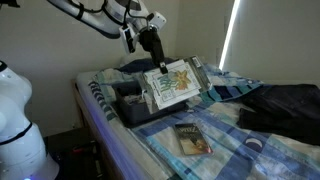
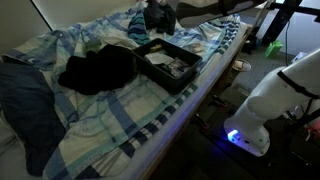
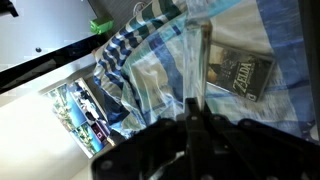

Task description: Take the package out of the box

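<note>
The package (image 1: pixel 173 86) is hanging clear of the box. My gripper should keep lowering the package until it touches the open bedsheet (image 1: pixel 160 138) next to the brownish packet, and then let go.
My gripper (image 1: pixel 155 60) is shut on the top edge of the package (image 1: pixel 172 86), a flat pale packet with darker printing. The package hangs tilted in the air in front of the box (image 1: pixel 128 104), a shallow dark grey bin on the bed. In the wrist view the closed fingers (image 3: pixel 190 112) pinch the thin pale sheet of the package (image 3: pixel 160 75). In an exterior view the gripper (image 2: pixel 158 20) hovers beyond the far end of the box (image 2: pixel 180 80), and the package is hard to make out there.
A darker brownish packet with a picture (image 1: pixel 192 140) lies on the blue checked bedsheet in front of the box; it also shows in the wrist view (image 3: pixel 240 72). Dark cloth bundles (image 2: pixel 98 70) (image 1: pixel 285 105) lie beside the box. A white robot arm (image 1: pixel 15 115) stands by the bed.
</note>
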Controlling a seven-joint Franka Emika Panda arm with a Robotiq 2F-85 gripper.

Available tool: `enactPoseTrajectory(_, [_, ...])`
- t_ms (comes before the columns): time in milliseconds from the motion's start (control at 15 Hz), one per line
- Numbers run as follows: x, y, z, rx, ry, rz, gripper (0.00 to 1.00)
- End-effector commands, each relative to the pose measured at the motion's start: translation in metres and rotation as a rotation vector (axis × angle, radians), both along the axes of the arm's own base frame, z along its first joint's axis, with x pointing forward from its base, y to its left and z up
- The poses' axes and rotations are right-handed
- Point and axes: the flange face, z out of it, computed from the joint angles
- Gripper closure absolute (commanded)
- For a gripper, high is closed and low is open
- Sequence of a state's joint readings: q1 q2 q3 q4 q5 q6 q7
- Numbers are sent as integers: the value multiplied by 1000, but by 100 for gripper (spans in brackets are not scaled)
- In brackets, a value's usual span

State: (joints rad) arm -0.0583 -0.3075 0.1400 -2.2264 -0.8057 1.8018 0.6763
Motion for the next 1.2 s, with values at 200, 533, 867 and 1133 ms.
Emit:
enactPoseTrajectory(200, [-2, -27, -63, -35, 136, -85, 99])
enactPoseTrajectory(533, [-3, -46, -98, -60, 206, -136, 99])
enactPoseTrajectory(867, [3, -50, -109, -43, 236, -145, 78])
enactPoseTrajectory(1133, [9, -42, -108, -16, 232, -131, 48])
